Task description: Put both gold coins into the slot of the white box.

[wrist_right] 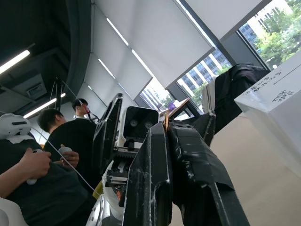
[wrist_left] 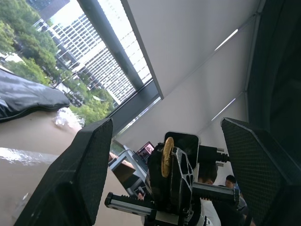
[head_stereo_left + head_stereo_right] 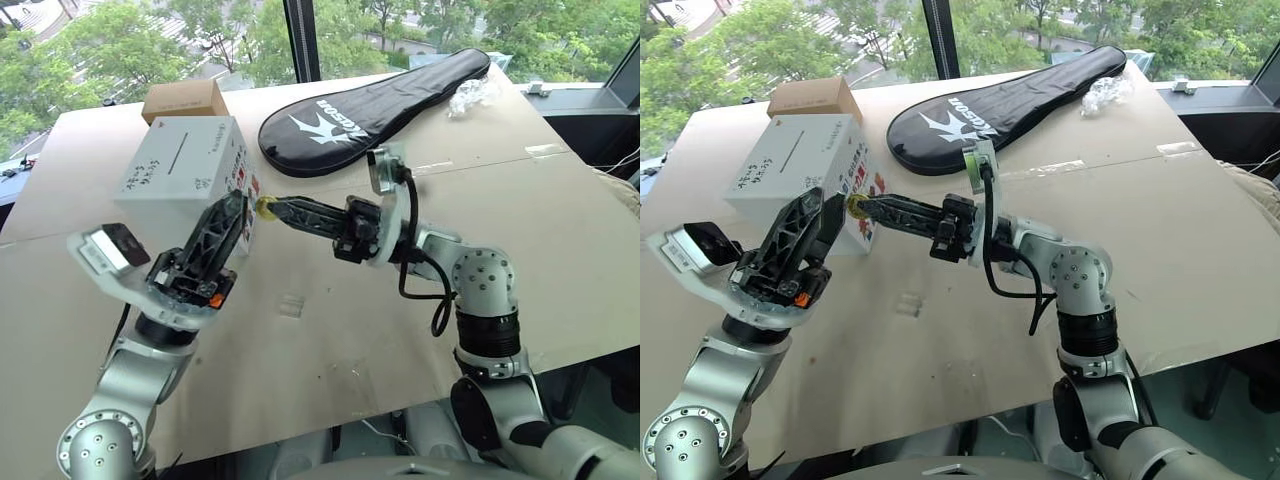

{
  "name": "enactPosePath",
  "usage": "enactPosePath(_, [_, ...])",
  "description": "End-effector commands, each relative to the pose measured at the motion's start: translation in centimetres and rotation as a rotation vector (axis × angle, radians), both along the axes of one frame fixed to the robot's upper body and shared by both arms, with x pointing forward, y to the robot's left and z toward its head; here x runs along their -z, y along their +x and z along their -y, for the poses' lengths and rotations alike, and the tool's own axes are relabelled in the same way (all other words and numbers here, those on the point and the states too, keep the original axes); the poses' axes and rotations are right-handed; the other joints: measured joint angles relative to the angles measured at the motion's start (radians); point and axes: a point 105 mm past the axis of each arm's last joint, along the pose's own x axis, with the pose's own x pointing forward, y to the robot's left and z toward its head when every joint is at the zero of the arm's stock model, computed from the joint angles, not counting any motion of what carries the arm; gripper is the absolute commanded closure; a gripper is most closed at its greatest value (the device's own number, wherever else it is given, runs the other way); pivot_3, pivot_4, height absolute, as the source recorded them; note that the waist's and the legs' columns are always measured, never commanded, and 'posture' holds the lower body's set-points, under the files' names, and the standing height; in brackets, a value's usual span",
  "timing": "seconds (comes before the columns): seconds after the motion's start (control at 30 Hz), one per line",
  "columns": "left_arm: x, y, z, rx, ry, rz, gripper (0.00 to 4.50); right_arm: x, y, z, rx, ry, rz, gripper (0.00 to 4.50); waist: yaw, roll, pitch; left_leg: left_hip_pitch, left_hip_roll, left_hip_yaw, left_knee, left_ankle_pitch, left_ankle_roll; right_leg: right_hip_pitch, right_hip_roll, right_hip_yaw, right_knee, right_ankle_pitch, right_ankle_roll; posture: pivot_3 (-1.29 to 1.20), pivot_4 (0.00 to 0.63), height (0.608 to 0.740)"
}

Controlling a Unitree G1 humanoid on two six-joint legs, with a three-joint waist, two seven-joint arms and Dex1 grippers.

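The gold coin is in my right gripper, but the slot [image 3: 179,153] is on my left gripper's side, so my left gripper should grab the coin's free edge [image 3: 264,207] first.
The white box [image 3: 185,165] stands at the table's far left, and the thin dark slot [image 3: 180,152] crosses its top face beside the handwriting. My right gripper [image 3: 272,208] is raised above the table, pointing left, and is shut on a gold coin [image 3: 266,207] held edge-up at its tips. In the left wrist view the coin [image 2: 167,156] appears between the two wide-apart fingers [image 2: 82,174] of my left gripper [image 3: 238,207]. That gripper is open and raised just in front of the box, its tips close to the coin. The right wrist view shows the coin's edge [image 1: 166,120] with the box [image 1: 277,99] off to the right.
A brown cardboard box [image 3: 185,98] sits behind the white box. A black racket cover [image 3: 370,105] lies across the far middle, crumpled clear plastic [image 3: 470,95] beside it. One small clear cube [image 3: 290,305] rests on the near tabletop. Seated people [image 1: 51,155] show in the right wrist view.
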Motion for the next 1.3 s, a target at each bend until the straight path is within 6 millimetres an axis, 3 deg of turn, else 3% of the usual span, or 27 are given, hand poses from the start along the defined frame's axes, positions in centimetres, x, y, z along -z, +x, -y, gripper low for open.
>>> enactPosePath(0.03, [-0.1,-0.3,0.3,0.027,0.012,0.011,0.77,-1.3,-1.2,-0.2,-0.039,0.036,0.045,4.47,0.001,0.0,0.0,0.0,0.0,0.0,0.0,0.0,0.0,0.0,0.0,0.0,0.0,0.0,0.0,0.0,0.15,0.74])
enactPosePath(0.1, [0.2,-0.5,0.8,0.051,0.017,0.006,0.77,-1.3,-1.3,-0.2,-0.043,0.04,0.043,4.47,0.001,0.0,0.0,0.0,0.0,0.0,0.0,0.0,0.0,0.0,0.0,0.0,0.0,0.0,0.0,0.0,0.15,0.74])
enactPosePath(0.2, [0.4,-0.6,1.0,0.067,0.013,0.005,1.6,-1.4,-1.3,-0.4,-0.047,0.046,0.039,4.5,0.001,0.0,0.0,0.0,0.0,0.0,0.0,0.0,0.0,0.0,0.0,0.0,0.0,0.0,0.0,0.0,0.15,0.74])
enactPosePath(0.4, [0.3,-0.9,0.9,0.077,0.008,0.014,4.44,-1.5,-1.4,-0.5,-0.049,0.049,0.036,4.5,0.001,0.0,0.0,0.0,0.0,0.0,0.0,0.0,0.0,0.0,0.0,0.0,0.0,0.0,0.0,0.0,0.15,0.74])
enactPosePath(0.93, [0.3,-0.7,1.1,0.086,0.023,0.017,4.49,-1.1,-1.2,-0.5,-0.047,0.035,0.022,4.5,0.002,0.0,0.0,0.0,0.0,0.001,0.0,0.0,0.0,-0.001,0.0,0.0,0.0,0.0,0.0,0.0,0.15,0.74])
enactPosePath(0.97, [0.3,-0.5,1.0,0.079,0.021,0.019,4.5,-1.1,-1.2,-0.5,-0.048,0.037,0.02,3.88,0.002,0.0,0.0,0.0,0.0,0.001,0.0,0.0,0.0,-0.001,0.0,0.0,0.0,0.0,0.0,0.0,0.15,0.74])
enactPosePath(1.0, [0.3,-0.4,0.9,0.068,0.021,0.019,4.5,-1.2,-1.2,-0.4,-0.051,0.042,0.019,3.58,0.002,0.0,0.0,0.0,0.0,0.001,0.0,0.0,0.0,-0.001,0.0,0.0,0.0,0.0,0.0,0.0,0.15,0.74])
enactPosePath(1.17, [-0.8,0.7,0.0,-0.004,0.026,0.047,4.5,-1.5,-0.1,0.2,0.033,0.065,0.022,1.16,0.004,0.0,0.0,0.0,0.0,0.0,0.0,0.0,0.0,-0.001,0.0,0.0,0.0,0.0,0.0,0.0,0.15,0.74])
enactPosePath(1.3, [-2.9,1.7,-1.6,-0.132,0.073,0.115,4.5,-1.3,1.4,1.6,0.149,0.048,0.067,1.16,0.004,0.0,0.0,0.0,0.0,0.001,0.0,0.0,0.0,-0.001,0.0,0.0,0.0,0.0,0.0,0.0,0.15,0.74])
